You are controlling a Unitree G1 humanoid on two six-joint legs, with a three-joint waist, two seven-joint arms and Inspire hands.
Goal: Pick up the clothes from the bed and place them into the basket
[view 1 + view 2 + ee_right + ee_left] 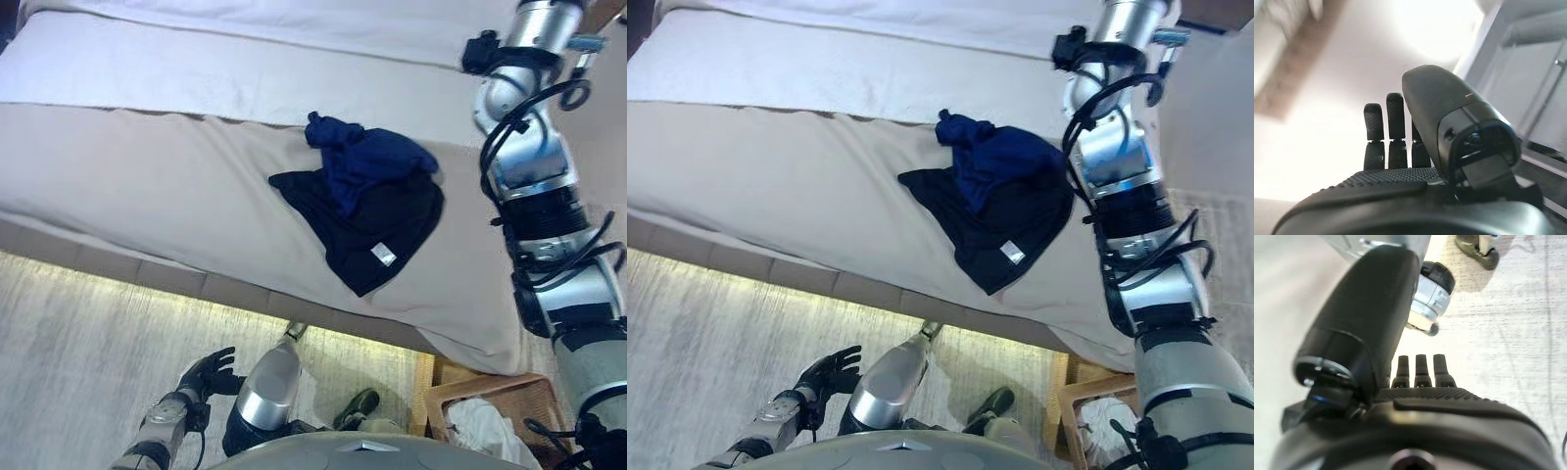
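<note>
The dark blue garment (370, 162) is crumpled loosely on top of the spread-out black garment (377, 235), so it should come away on its own when I lift it.
A crumpled dark blue garment (367, 157) lies on top of a flat black garment (377, 230) with a small white label, both on the beige bed cover (147, 186). My right arm reaches up past the clothes along the bed's right side, and its hand is beyond the top edge of the eye views. In the right wrist view my right hand (1396, 127) is open with straight fingers, holding nothing. My left hand (208, 372) hangs low over the floor in front of the bed, open and empty, its fingers (1422, 369) straight.
A brown wicker basket (460, 392) with a white cloth (485, 426) inside stands on the floor at the bed's lower right corner. A white sheet (245, 69) covers the far part of the bed. A pale grey streaked rug (88, 343) runs along the bed's front edge.
</note>
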